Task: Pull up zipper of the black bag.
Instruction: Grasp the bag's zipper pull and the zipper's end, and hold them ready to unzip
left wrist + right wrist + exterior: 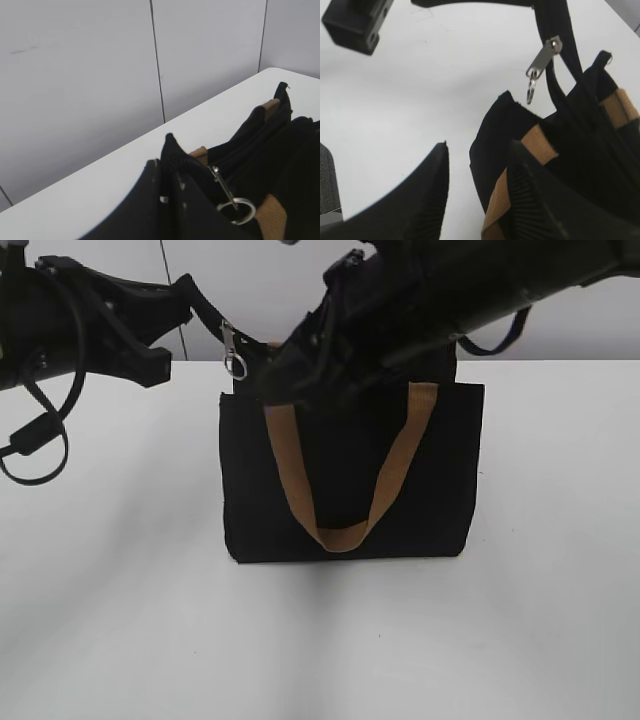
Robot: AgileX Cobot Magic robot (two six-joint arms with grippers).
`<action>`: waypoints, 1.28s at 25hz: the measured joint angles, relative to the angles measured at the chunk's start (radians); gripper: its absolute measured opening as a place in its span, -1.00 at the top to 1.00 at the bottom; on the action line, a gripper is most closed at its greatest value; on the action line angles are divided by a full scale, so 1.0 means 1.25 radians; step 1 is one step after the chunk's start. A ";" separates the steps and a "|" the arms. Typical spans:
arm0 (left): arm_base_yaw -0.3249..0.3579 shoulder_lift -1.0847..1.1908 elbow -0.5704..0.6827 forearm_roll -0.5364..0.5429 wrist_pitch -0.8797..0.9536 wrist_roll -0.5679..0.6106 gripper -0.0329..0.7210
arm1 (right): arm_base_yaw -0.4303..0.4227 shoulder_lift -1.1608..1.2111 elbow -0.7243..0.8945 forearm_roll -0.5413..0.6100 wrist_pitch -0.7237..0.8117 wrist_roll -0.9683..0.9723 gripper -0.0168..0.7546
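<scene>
I have the silver pull tab hanging close to the zipper tape's held black end, so it will slide across the bag's top and close it when I pull.
The black bag stands upright on the white table, one tan handle hanging down its front. The zipper's silver pull tab and ring dangle at the bag's top left corner. My left gripper is shut on the black end of the zipper tape and holds it up and to the left; in the left wrist view the jaws pinch that tip, with the pull just beyond. My right gripper is open over the bag's top left; its fingers straddle the bag's front corner and tan strap, below the pull.
The white table spreads around the bag, with a grey panelled wall behind. The left arm's looped cable hangs at the far left. The right arm crosses above the bag from the upper right and hides its top edge.
</scene>
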 joint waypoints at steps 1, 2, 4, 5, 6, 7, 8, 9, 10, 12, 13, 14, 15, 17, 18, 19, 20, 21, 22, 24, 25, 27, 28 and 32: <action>0.000 0.000 0.000 0.000 0.000 0.000 0.90 | 0.004 0.021 -0.022 0.000 -0.001 -0.009 0.15; 0.000 0.000 0.000 0.000 0.000 0.000 0.90 | 0.005 0.042 -0.039 0.002 -0.001 -0.015 0.15; 0.000 0.000 0.000 0.000 0.000 0.000 0.90 | 0.006 0.079 -0.074 0.006 -0.003 -0.020 0.15; 0.000 0.000 0.000 0.000 0.000 0.000 0.90 | 0.006 0.098 -0.087 0.006 -0.003 -0.021 0.15; 0.000 0.000 0.000 0.000 0.000 0.000 0.90 | 0.006 0.116 -0.099 0.007 -0.005 -0.021 0.15; 0.000 0.000 0.000 0.000 0.000 0.000 0.90 | 0.006 0.130 -0.110 0.009 -0.005 -0.022 0.15; 0.000 0.000 0.000 0.000 0.000 0.000 0.90 | 0.006 0.145 -0.119 0.012 -0.005 -0.022 0.16; 0.000 0.000 0.000 0.000 0.000 0.000 0.90 | 0.006 0.159 -0.125 0.015 -0.005 -0.022 0.17; 0.000 0.000 0.000 0.000 0.000 0.000 0.90 | 0.006 0.170 -0.130 0.023 -0.006 -0.023 0.19; 0.000 0.000 0.000 0.000 0.000 0.000 0.90 | 0.006 0.185 -0.132 0.031 -0.008 -0.023 0.24; 0.000 0.000 0.000 0.000 0.000 0.000 0.90 | 0.006 0.192 -0.132 0.033 -0.008 -0.024 0.27; 0.000 0.000 0.000 0.000 0.000 0.000 0.90 | 0.006 0.196 -0.132 0.035 -0.011 -0.024 0.30; 0.000 0.000 0.000 0.000 0.000 0.000 0.90 | 0.006 0.200 -0.132 0.036 -0.012 -0.025 0.30; 0.000 0.000 0.000 0.000 0.000 0.000 0.90 | 0.006 0.201 -0.132 0.036 -0.024 -0.025 0.32; 0.000 0.000 0.000 0.000 0.000 0.000 0.90 | 0.006 0.202 -0.133 0.036 -0.031 -0.025 0.32; 0.000 0.000 0.000 0.000 0.000 0.000 0.90 | 0.006 0.202 -0.133 0.036 -0.039 -0.025 0.32; 0.000 0.000 0.000 0.000 0.000 0.000 0.90 | 0.006 0.202 -0.133 0.037 -0.046 -0.025 0.32; 0.000 0.000 0.000 0.000 0.000 0.000 0.90 | 0.006 0.202 -0.133 0.038 -0.051 -0.025 0.32; 0.000 0.000 0.000 0.000 0.000 0.000 0.90 | 0.006 0.202 -0.133 0.043 -0.053 -0.025 0.32; 0.000 0.000 0.000 0.000 0.000 0.000 0.90 | 0.006 0.202 -0.133 0.059 -0.060 -0.025 0.32; 0.000 0.000 0.000 0.000 0.000 0.000 0.90 | 0.006 0.202 -0.133 0.070 -0.064 -0.026 0.32; 0.000 0.000 0.000 0.000 0.000 0.000 0.90 | 0.006 0.202 -0.133 0.088 -0.071 -0.033 0.32; 0.000 0.000 0.000 0.000 0.000 0.000 0.90 | 0.006 0.202 -0.133 0.096 -0.073 -0.041 0.32; 0.000 0.000 0.000 0.000 0.000 0.000 0.90 | 0.006 0.202 -0.133 0.114 -0.075 -0.056 0.33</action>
